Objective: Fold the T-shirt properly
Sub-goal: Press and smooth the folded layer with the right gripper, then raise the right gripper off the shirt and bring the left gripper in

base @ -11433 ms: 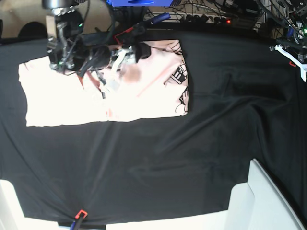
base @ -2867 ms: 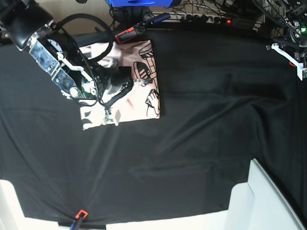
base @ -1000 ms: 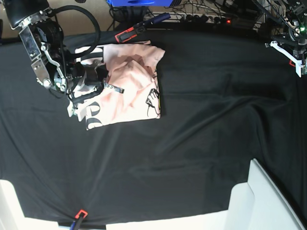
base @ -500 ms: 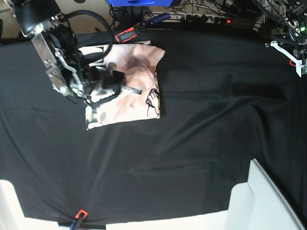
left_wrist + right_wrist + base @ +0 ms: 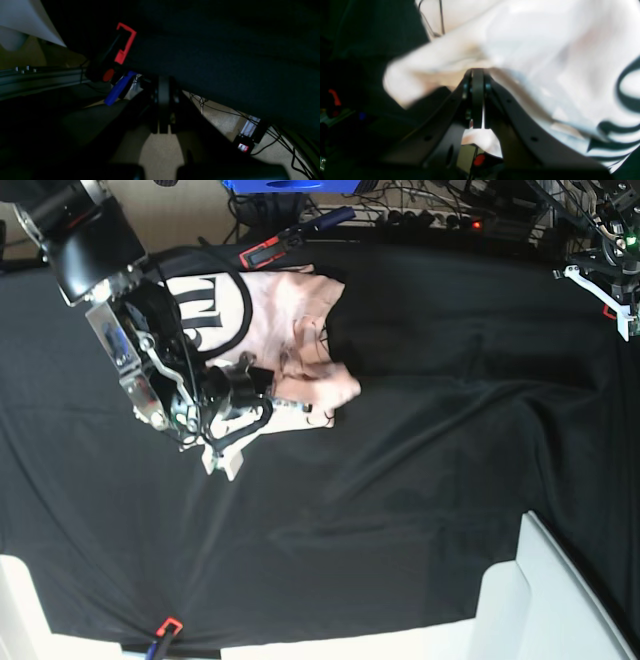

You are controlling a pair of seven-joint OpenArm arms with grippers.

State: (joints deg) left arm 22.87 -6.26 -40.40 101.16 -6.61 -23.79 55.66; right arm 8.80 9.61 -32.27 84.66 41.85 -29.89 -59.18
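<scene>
My right gripper should move back to the T-shirt's lettered edge and my left gripper should take the T-shirt's folds (image 5: 303,348), because the T-shirt's bunched flap (image 5: 336,387) faces my left gripper's side.
The pale pink T-shirt (image 5: 285,320) lies bunched at the back left of the black table cloth (image 5: 450,440), with black lettering showing on its upper left part. My right gripper (image 5: 296,406) is shut on a lifted fold of the T-shirt near its front edge. In the right wrist view the right gripper (image 5: 477,73) pinches the T-shirt (image 5: 545,50), whose black graphic lines show at the right. My left gripper (image 5: 603,288) hangs at the far right table edge, away from the shirt. In the left wrist view the left gripper (image 5: 163,86) is shut on nothing, over the floor.
A white bin (image 5: 545,600) stands at the front right corner. Red-and-black clamps hold the cloth at the back (image 5: 265,252) and front (image 5: 166,627) edges; a red clamp (image 5: 125,42) with a blue handle shows near the left gripper. Cables and a power strip (image 5: 440,218) lie behind the table.
My right gripper has moved toward the front and right, dragging a fold of the T-shirt over itself; black lettering now shows at the shirt's upper left. The left arm has stayed still.
</scene>
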